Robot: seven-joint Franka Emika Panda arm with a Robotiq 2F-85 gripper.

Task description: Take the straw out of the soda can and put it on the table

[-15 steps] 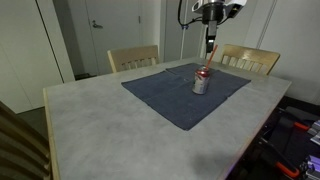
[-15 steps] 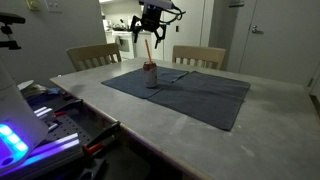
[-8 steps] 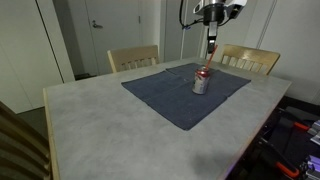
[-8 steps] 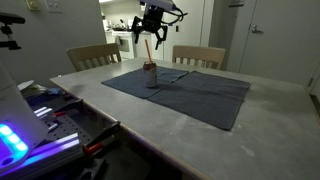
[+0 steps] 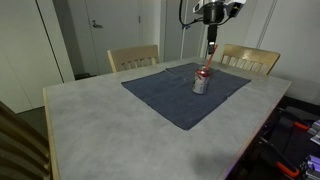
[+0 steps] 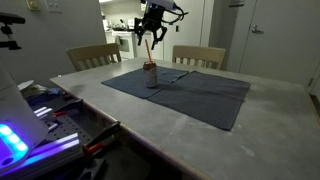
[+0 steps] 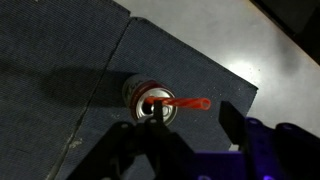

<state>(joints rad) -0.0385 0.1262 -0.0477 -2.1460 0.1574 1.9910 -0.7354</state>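
Observation:
The red straw's tip (image 7: pixel 203 103) tilts toward one finger across my half-closed gripper. I should open wide and turn my gripper above the soda can (image 7: pixel 148 98) before I close it.
The soda can (image 5: pixel 201 82) (image 6: pixel 151 76) stands upright on a dark blue mat in both exterior views. The red straw (image 5: pixel 208 56) (image 6: pixel 150 52) rises out of it, slightly tilted. My gripper (image 5: pixel 210 38) (image 6: pixel 150 36) hangs right above the can, around the straw's upper end. In the wrist view the can (image 7: pixel 150 98) is seen from above, with the straw (image 7: pixel 185 103) pointing toward the camera. The straw's tip lies between my gripper's (image 7: pixel 193 118) two dark fingers, and a gap shows on each side of it. The grey speckled table (image 5: pixel 100 120) (image 6: pixel 200 145) surrounds the mat.
The dark blue mat (image 5: pixel 170 95) (image 6: pixel 205 95) (image 7: pixel 60 60) covers the table's far middle. Two wooden chairs (image 5: pixel 133 58) (image 5: pixel 245 58) stand behind the table. Equipment and cables (image 6: pixel 50 105) lie beside the table's edge.
The arm stays above the can. The fingers look closer together around the straw's top than a second ago.

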